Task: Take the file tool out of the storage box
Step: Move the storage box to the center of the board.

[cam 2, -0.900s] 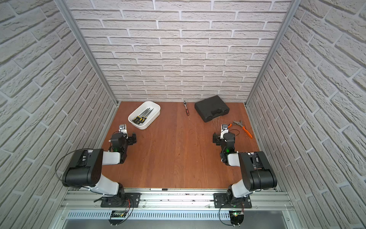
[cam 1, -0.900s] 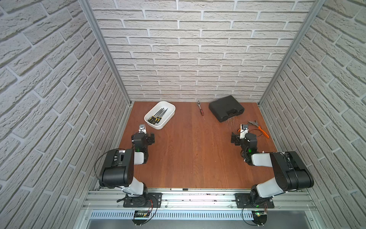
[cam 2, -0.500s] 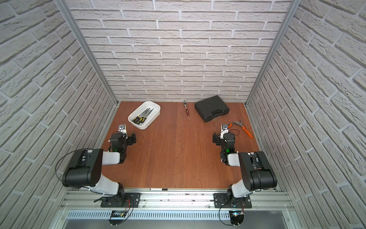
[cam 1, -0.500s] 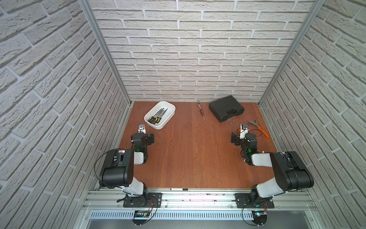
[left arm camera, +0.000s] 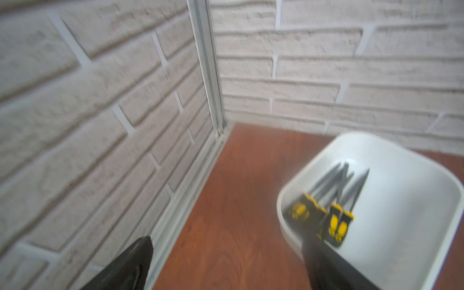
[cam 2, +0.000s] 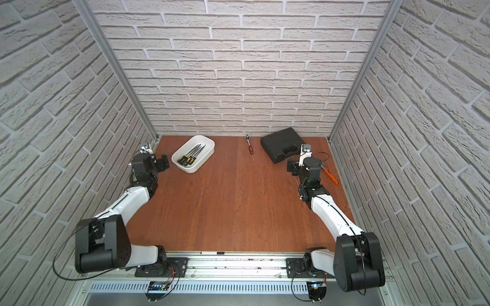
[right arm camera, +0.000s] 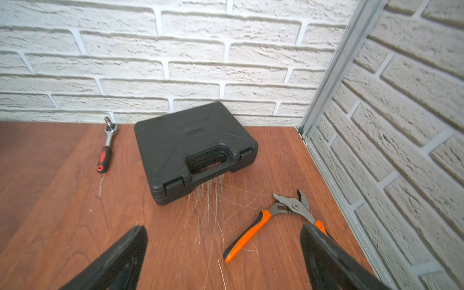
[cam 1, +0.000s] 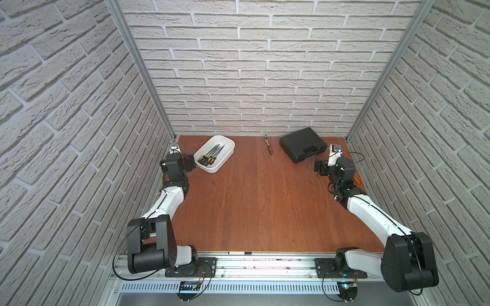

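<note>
The storage box (cam 1: 214, 153) sits by the back corner, far from my right gripper, so my left gripper should first grab its rim and drag it to the middle.
The storage box (cam 1: 222, 159) (cam 2: 202, 159) is a white tub at the back left of the table. Several file tools (cam 1: 212, 155) (cam 2: 192, 154) with grey blades and black-and-yellow handles lie inside it. My left gripper (cam 1: 189, 163) (cam 2: 163, 163) is open just left of the tub's near end and holds nothing. In the blurred left wrist view the files (left arm camera: 336, 195) lie in the tub (left arm camera: 401, 226), and one finger overlaps its near corner around my left gripper (left arm camera: 227, 251). My right gripper (cam 1: 319, 168) (right arm camera: 224, 231) is open and empty at the far right.
A shut black case (cam 1: 303, 144) (right arm camera: 193, 150) stands at the back right, with a red-handled ratchet (cam 1: 267, 145) (right arm camera: 105, 148) to its left. Orange-handled pliers (cam 2: 330, 174) (right arm camera: 263, 223) lie by the right wall. Brick walls enclose three sides.
Both arms have stretched toward the back of the table. The left gripper has swung up beside the tub's near end, and the right has moved closer to the black case.
</note>
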Motion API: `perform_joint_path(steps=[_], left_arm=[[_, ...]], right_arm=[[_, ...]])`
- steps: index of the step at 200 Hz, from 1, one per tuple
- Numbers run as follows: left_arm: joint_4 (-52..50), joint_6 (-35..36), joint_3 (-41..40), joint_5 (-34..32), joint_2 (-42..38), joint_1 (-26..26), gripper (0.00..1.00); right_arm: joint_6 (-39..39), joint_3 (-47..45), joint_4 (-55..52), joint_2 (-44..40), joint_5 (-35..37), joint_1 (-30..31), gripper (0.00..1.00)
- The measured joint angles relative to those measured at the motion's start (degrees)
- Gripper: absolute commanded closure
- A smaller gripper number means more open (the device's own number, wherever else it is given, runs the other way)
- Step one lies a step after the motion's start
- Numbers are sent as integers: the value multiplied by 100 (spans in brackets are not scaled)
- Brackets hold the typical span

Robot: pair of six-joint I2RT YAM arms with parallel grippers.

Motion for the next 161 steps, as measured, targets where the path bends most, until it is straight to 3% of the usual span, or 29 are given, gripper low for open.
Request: perform_joint_path(steps=[42,69,108,161], left_arm=[[-2605,57,3416,509,1860,343,2],[-4026,337,4905,1152,3001,391,2],[-5178,713,5847,1853,3836,330,2],[-5591,953,6166,1954,4553,26,1]], right_arm=[[245,675,-1235,345,343,535,1],[407,697,-1617,514,433,907,1],[667,697,-1884,634,424,1172,1],[931,660,-2020,671,363,1204,0]])
